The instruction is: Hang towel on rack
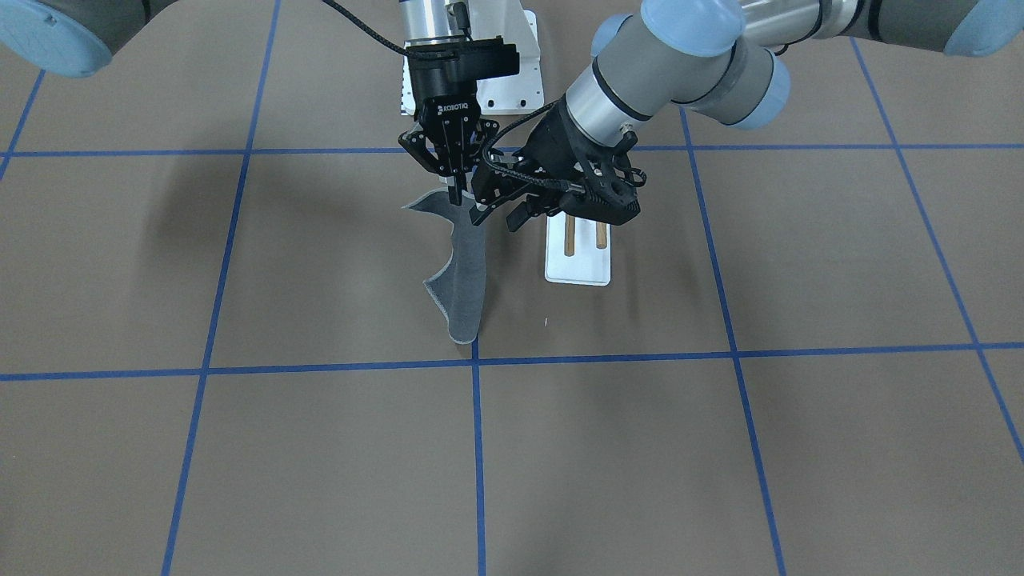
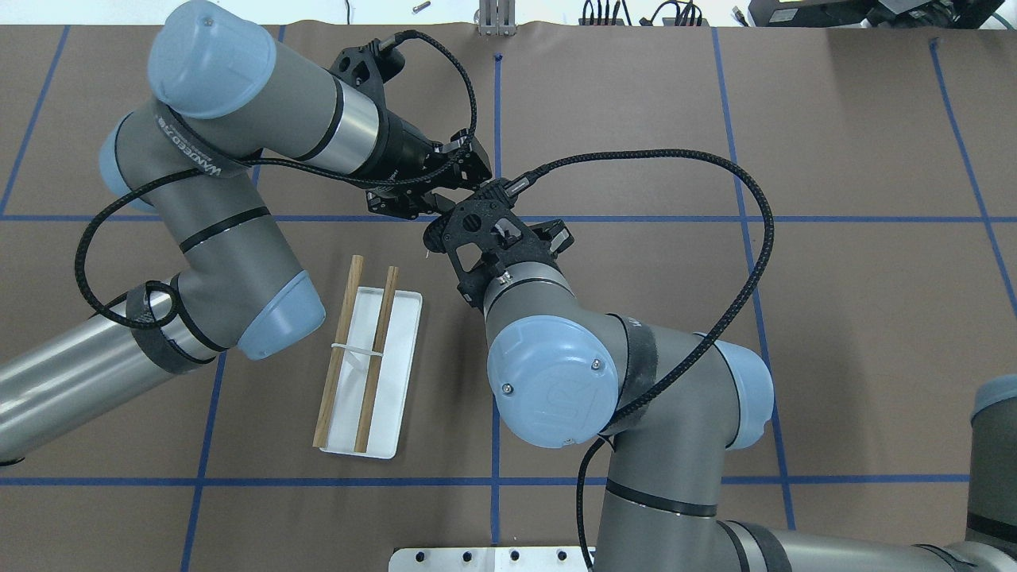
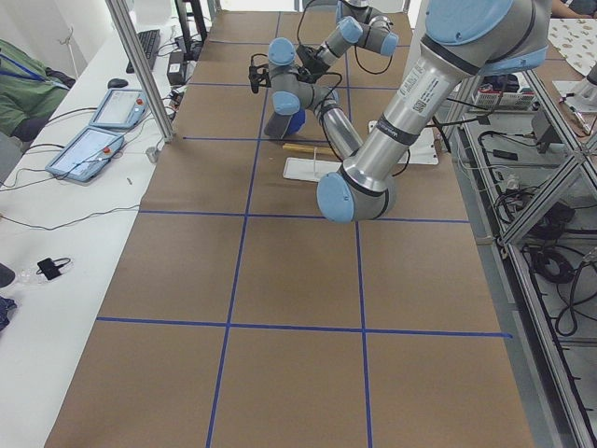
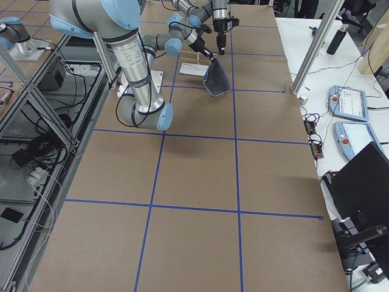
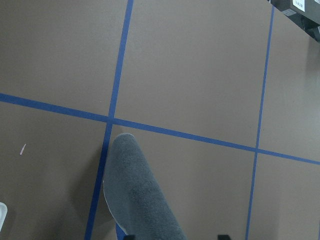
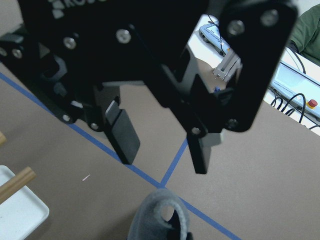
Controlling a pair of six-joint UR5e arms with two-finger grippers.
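Observation:
My left gripper will take over the hanging towel (image 1: 467, 278) and carry it to the rack, and the towel will change shape as it moves, because the dark grey cloth is soft and hangs freely below the grip.
The dark grey towel (image 1: 468, 272) hangs down from my right gripper (image 1: 454, 190), which points down at a slant and is shut on the towel's top edge. The towel's lower end reaches to about the table. My left gripper (image 1: 498, 214) is right beside the towel's upper part, jaws open and empty. The right wrist view shows the left gripper's fingers (image 6: 124, 136) spread apart above the towel (image 6: 160, 215). The towel also shows in the left wrist view (image 5: 137, 195). The rack (image 1: 578, 264) stands just behind the left gripper. Its two wooden dowels (image 2: 376, 357) over the white base plate (image 2: 401, 373) are bare.
A white bolted pedestal (image 1: 512, 80) stands behind the grippers at the robot's base. Blue tape lines (image 1: 476, 448) cross the brown table. The left arm's elbow (image 2: 270, 314) hangs close to the rack. Operator tablets (image 4: 349, 103) lie off the table's far side.

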